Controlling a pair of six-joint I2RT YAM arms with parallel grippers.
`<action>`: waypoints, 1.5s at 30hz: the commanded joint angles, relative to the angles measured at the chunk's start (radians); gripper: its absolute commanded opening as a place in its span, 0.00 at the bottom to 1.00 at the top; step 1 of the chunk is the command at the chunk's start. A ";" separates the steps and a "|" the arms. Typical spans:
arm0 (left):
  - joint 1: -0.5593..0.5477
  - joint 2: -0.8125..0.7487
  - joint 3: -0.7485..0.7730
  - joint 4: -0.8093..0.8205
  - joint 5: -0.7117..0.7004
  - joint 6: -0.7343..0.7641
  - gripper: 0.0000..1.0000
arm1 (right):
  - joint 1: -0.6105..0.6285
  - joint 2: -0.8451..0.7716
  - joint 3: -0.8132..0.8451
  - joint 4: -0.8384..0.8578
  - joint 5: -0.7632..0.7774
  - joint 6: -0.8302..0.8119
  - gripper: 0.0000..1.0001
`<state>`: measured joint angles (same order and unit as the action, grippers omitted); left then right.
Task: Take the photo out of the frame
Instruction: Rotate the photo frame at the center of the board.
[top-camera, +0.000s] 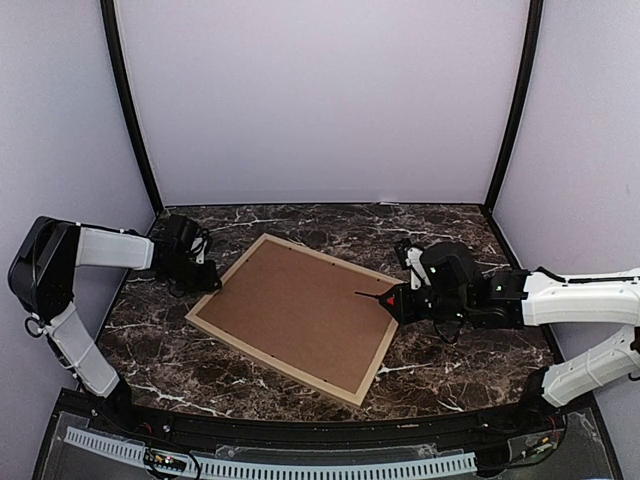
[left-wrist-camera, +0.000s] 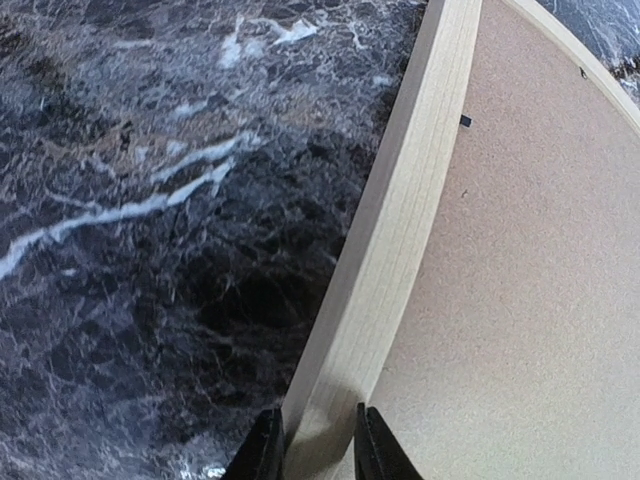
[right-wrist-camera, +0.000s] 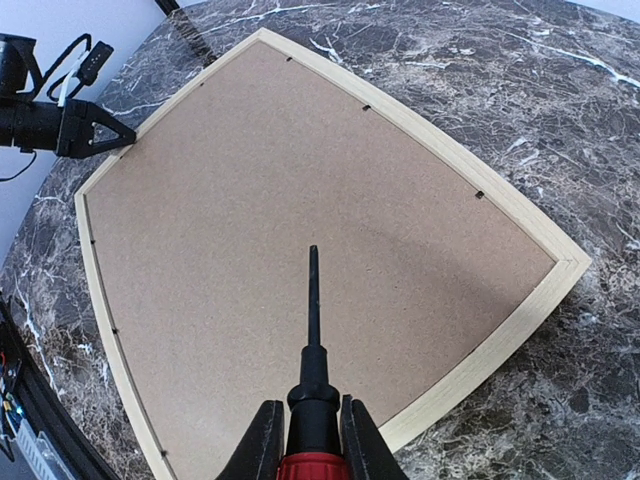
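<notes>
I should use my left gripper to turn the frame (top-camera: 298, 315) straight, because it lies crooked. The gripper should then open and keep its moulding (top-camera: 199, 307) still before the screwdriver works on the tabs.
The frame (top-camera: 273, 361) lies face down on the marble table, its light wood moulding (left-wrist-camera: 400, 230) surrounding a brown backing board (top-camera: 295, 315). The photo is hidden under that board. My left gripper (left-wrist-camera: 318, 445) is at the frame's left edge (top-camera: 212, 283), with one finger on each side of the moulding, shut on it. My right gripper (right-wrist-camera: 312, 440) hovers over the frame's right side, shut on a red-handled screwdriver (right-wrist-camera: 313, 340). The screwdriver's black shaft points across the backing board (right-wrist-camera: 280, 230).
Small dark retaining tabs (right-wrist-camera: 366, 107) sit along the frame's inner edge. Dark marble table (top-camera: 450, 230) surrounds the frame, with white walls close behind and at both sides. A ribbed rail (top-camera: 300, 468) runs along the near edge.
</notes>
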<state>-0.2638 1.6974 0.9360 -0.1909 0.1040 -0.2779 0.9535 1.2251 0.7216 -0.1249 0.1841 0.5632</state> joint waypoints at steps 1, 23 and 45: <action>-0.025 -0.072 -0.134 -0.125 0.001 -0.125 0.19 | -0.006 0.009 0.010 0.060 0.001 0.006 0.00; -0.519 -0.201 -0.359 -0.026 -0.058 -0.620 0.15 | -0.006 0.018 0.022 0.056 -0.017 0.011 0.00; -0.719 -0.099 -0.184 0.003 -0.137 -0.664 0.47 | -0.006 -0.016 0.026 0.012 -0.008 0.033 0.00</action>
<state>-0.9661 1.5829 0.7288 -0.0376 -0.0689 -1.0046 0.9535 1.2282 0.7227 -0.1261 0.1726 0.5854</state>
